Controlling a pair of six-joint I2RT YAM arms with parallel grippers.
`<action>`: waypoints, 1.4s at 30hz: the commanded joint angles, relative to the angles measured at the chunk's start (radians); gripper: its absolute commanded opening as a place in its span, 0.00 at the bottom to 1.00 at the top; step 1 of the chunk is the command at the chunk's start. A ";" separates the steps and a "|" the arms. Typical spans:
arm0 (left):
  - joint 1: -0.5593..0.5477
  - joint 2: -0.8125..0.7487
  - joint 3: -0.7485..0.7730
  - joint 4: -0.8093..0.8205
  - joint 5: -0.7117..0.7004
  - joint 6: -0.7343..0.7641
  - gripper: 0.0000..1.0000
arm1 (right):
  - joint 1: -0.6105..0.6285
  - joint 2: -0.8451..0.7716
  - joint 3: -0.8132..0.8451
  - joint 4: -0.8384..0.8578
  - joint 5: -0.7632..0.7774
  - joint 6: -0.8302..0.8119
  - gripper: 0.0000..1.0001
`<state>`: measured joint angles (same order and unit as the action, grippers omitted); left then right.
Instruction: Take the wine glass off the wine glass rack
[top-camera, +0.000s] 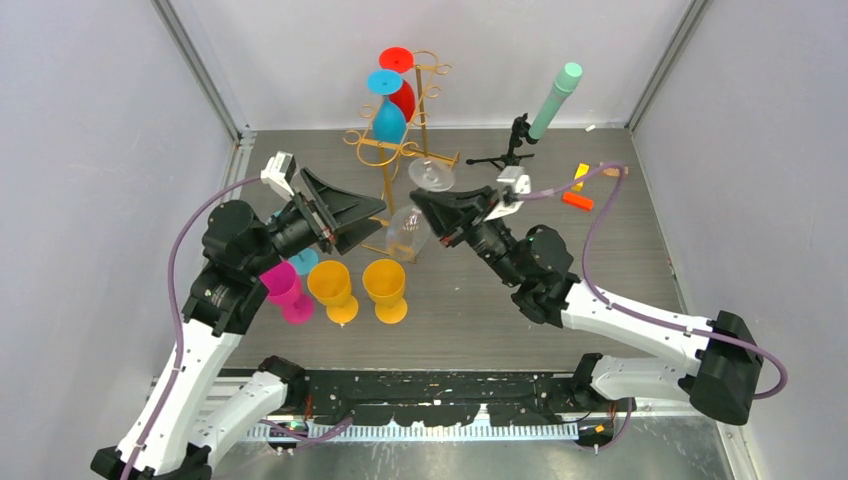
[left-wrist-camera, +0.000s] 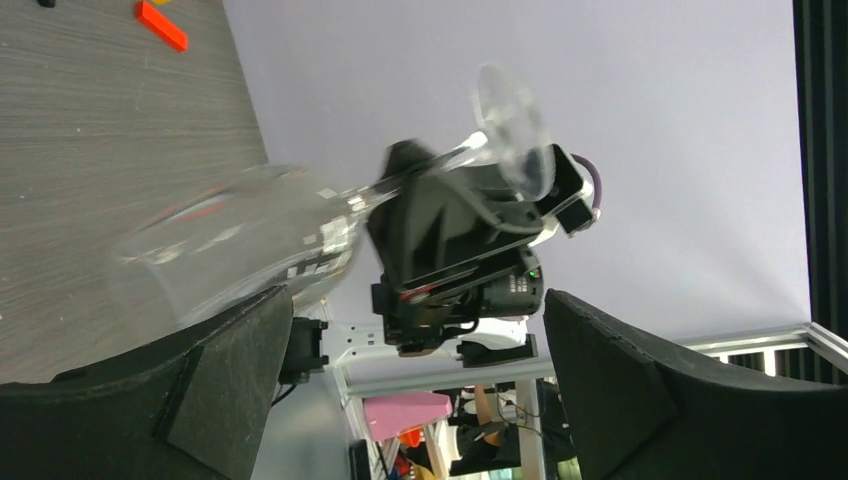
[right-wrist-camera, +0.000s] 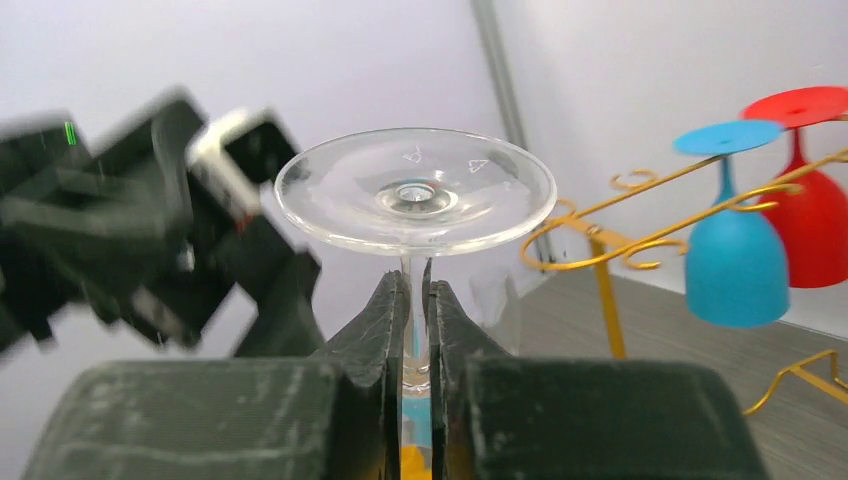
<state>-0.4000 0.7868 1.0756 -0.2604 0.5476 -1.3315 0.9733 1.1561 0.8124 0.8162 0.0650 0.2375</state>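
Note:
My left gripper should grasp the bowl's rim (top-camera: 399, 252), turn the glass upright, then set it down, as my right gripper holds the wine glass with its foot up (top-camera: 431, 174).
A clear wine glass (top-camera: 408, 236) is held tilted, foot up, in front of the gold wire rack (top-camera: 400, 150). My right gripper (top-camera: 428, 206) is shut on its stem; in the right wrist view the fingers (right-wrist-camera: 388, 310) pinch the stem under the round foot (right-wrist-camera: 415, 190). The foot appears apart from the rack's hooks (right-wrist-camera: 600, 240). My left gripper (top-camera: 375, 222) is open, close to the glass's bowl. In the left wrist view the bowl (left-wrist-camera: 250, 230) lies just beyond the left finger (left-wrist-camera: 230, 370). A blue glass (top-camera: 388, 120) and a red glass (top-camera: 402, 95) hang on the rack.
Pink (top-camera: 285, 290), orange (top-camera: 333, 290) and yellow (top-camera: 385, 288) goblets stand on the table under the left arm. A black tripod with a green tube (top-camera: 545, 105) stands at the back right. Small orange blocks (top-camera: 577, 200) lie to the right.

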 joint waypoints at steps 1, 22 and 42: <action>-0.004 -0.007 -0.062 0.152 -0.022 0.031 1.00 | 0.002 -0.081 -0.003 0.269 0.324 0.179 0.00; -0.041 0.086 -0.090 0.519 0.057 -0.141 0.66 | 0.002 -0.074 0.003 0.152 0.618 0.677 0.00; -0.048 0.077 -0.213 0.783 -0.065 -0.413 0.31 | 0.002 0.035 -0.035 0.269 0.553 0.724 0.00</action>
<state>-0.4450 0.8917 0.8635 0.3874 0.5323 -1.7130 0.9688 1.1698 0.7776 1.0527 0.6308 0.9325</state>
